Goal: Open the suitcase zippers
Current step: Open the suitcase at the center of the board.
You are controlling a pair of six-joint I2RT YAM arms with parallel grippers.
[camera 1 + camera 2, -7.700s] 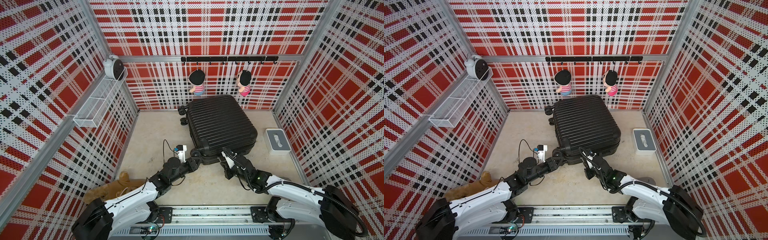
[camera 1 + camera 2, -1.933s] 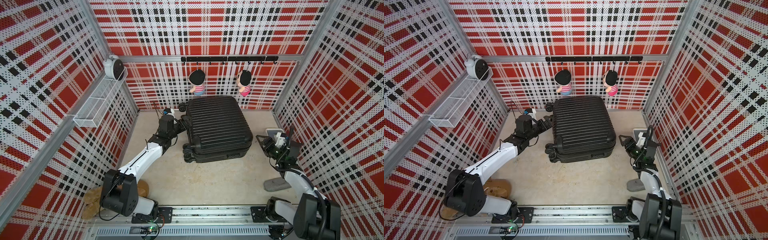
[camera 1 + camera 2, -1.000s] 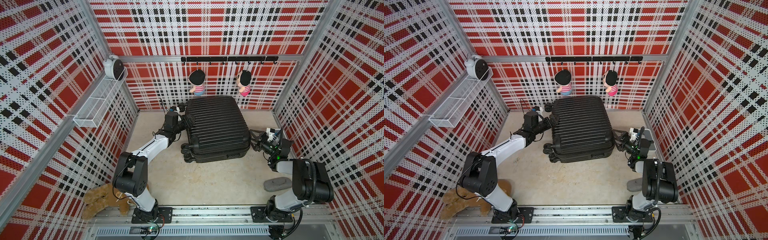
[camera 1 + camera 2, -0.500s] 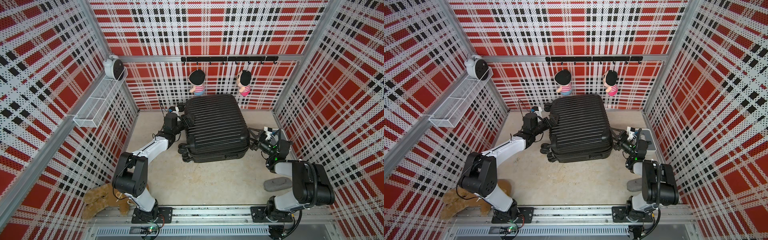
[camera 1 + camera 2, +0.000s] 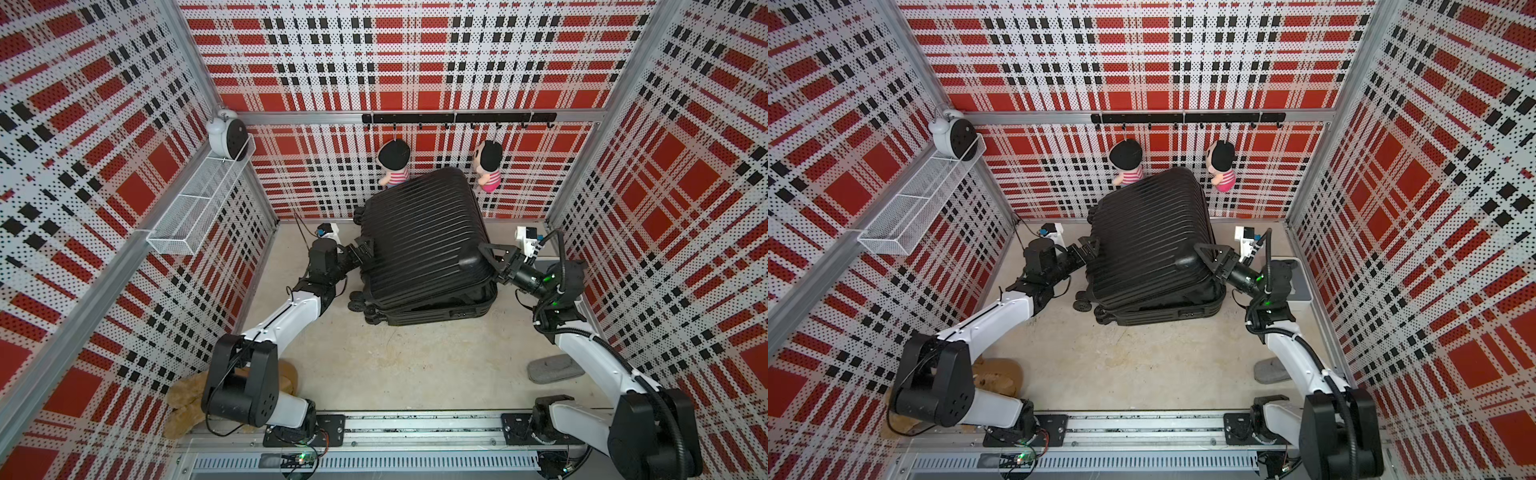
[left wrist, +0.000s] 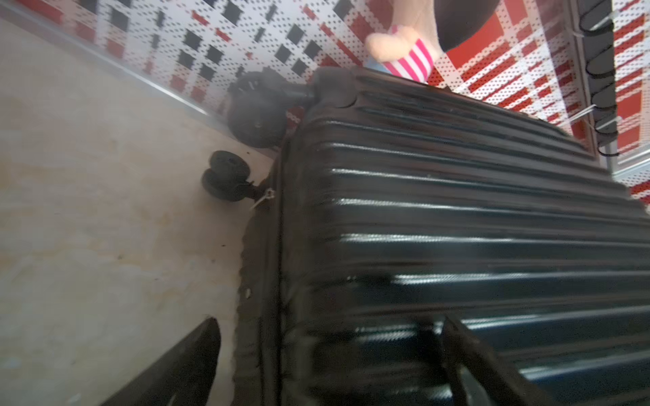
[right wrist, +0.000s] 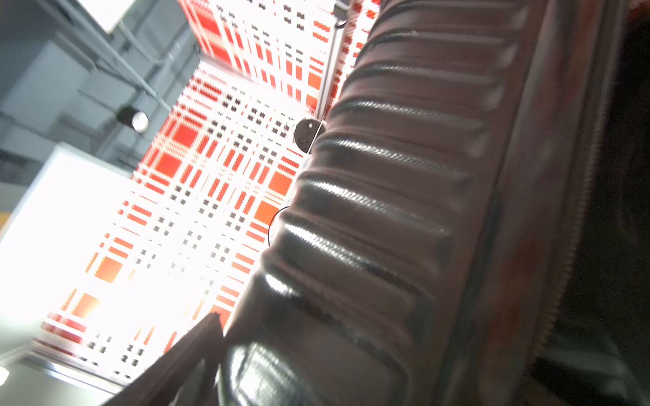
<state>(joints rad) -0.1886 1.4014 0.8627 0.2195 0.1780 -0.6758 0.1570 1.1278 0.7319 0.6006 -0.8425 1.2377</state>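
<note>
My left gripper is straddling the upper shell's wheel-side edge and is in the way of the shell's swing. It should move back over the open floor and brace the upper shell.
The black ribbed suitcase lies on the floor near the back wall, its upper shell raised off the lower shell with a dark gap along the near edge. My left gripper is open and straddles the upper shell's left edge, beside the wheels. My right gripper is open around the upper shell's right near corner; only one of its fingers shows in the right wrist view. The zipper track runs along the seam, parted on the right side, and a small silver pull hangs by a wheel.
Two plush dolls hang from a hook rail just behind the suitcase. A clock and a wire basket sit on the left wall. A teddy bear lies near left, a grey slipper near right, a white tray right.
Over the last second the upper shell has lifted off the lower one and the near gap has widened. Both grippers have risen with its edges.
</note>
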